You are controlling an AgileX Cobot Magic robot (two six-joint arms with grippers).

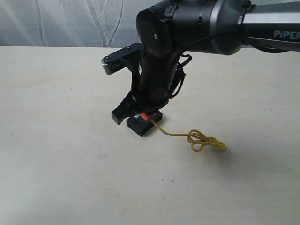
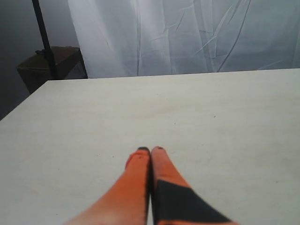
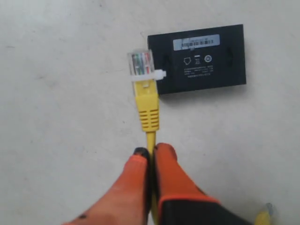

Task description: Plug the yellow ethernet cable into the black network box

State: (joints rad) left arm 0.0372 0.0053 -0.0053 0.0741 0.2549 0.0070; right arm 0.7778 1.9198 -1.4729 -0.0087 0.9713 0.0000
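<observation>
The clear plug (image 3: 141, 63) is hanging next to the short end of the black network box, so my right gripper should move back and line the plug up with the long side (image 3: 201, 90).
My right gripper (image 3: 151, 151) is shut on the yellow ethernet cable (image 3: 148, 108) just behind its yellow boot. Its clear plug (image 3: 141, 63) sticks out past the fingertips and sits beside the short end of the black network box (image 3: 199, 58), which lies flat with a pale label strip on top. In the exterior view the right arm hangs over the box (image 1: 142, 123), and the cable (image 1: 204, 139) trails right into a knotted loop on the table. My left gripper (image 2: 150, 150) is shut with nothing in it, over bare table.
The pale table (image 1: 56, 154) stretches all around. A white curtain (image 2: 187, 37) hangs behind it, and a dark stand with a box (image 2: 47, 65) is off the table's far corner. The other cable end (image 3: 263, 214) peeks in beside the right gripper.
</observation>
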